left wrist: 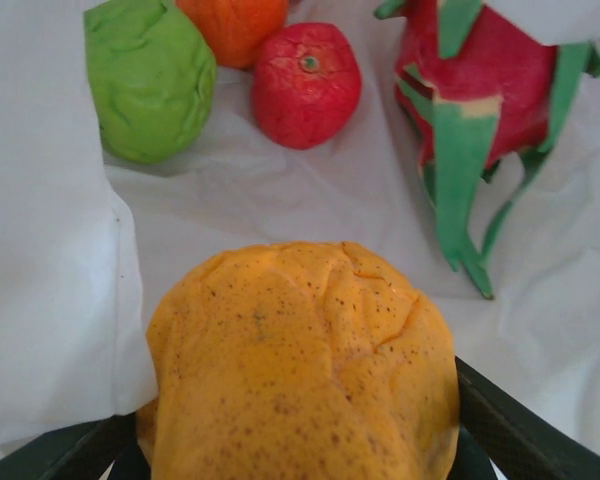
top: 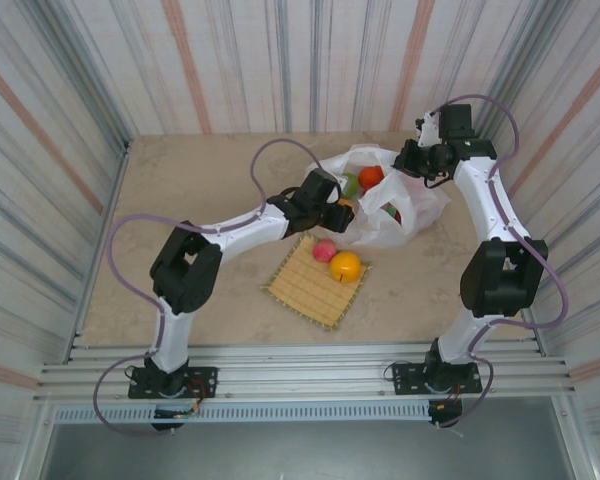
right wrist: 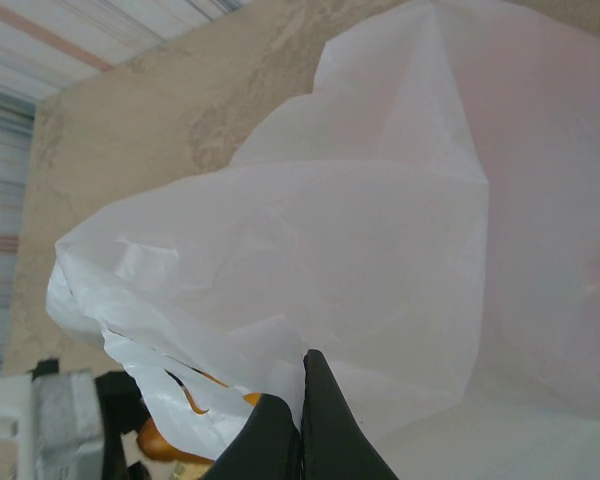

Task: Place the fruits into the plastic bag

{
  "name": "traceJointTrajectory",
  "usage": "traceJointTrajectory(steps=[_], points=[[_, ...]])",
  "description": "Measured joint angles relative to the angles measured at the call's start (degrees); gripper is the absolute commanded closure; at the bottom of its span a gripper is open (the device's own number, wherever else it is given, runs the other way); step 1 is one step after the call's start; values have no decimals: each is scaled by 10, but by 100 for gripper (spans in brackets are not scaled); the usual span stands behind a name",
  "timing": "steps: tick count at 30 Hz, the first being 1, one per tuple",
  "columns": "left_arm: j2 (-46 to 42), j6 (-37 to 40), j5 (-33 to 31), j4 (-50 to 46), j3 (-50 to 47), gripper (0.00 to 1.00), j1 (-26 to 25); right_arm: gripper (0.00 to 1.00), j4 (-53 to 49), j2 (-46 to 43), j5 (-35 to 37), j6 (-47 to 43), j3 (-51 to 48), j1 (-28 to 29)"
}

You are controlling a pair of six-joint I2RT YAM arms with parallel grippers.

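The bag's opening [top: 363,197] is wide open ahead of the speckled fruit. My left gripper keeps moving it inside until it gets to the red fruit [left wrist: 307,86], and then releases it.
The white plastic bag [top: 410,215] lies at the back right with its mouth facing left. My left gripper [top: 341,212] is at that mouth, shut on a speckled yellow-orange fruit [left wrist: 305,360] that sits between its dark fingers [left wrist: 525,430]. On the bag's film ahead of it lie a green fruit [left wrist: 148,80], an orange [left wrist: 235,25], a red fruit [left wrist: 306,84] and a pink-red dragon fruit [left wrist: 480,90]. My right gripper [right wrist: 302,400] is shut on the bag's upper edge [right wrist: 380,250] and holds it raised. A pink apple [top: 324,250] and an orange [top: 346,266] rest on the mat.
The square woven straw mat [top: 305,290] lies in front of the bag, near the table's middle. Striped walls close in the table on three sides. A metal rail runs along the near edge by the arm bases.
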Motion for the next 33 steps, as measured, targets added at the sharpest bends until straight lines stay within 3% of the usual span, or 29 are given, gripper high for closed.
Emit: traceJointTrajectory(steps=[11, 33], points=[[139, 4, -12, 4, 190, 35, 4, 100, 0, 0, -2, 0, 0, 1], [311, 37, -108, 87, 409, 31, 7, 100, 31, 0, -14, 42, 15, 20]])
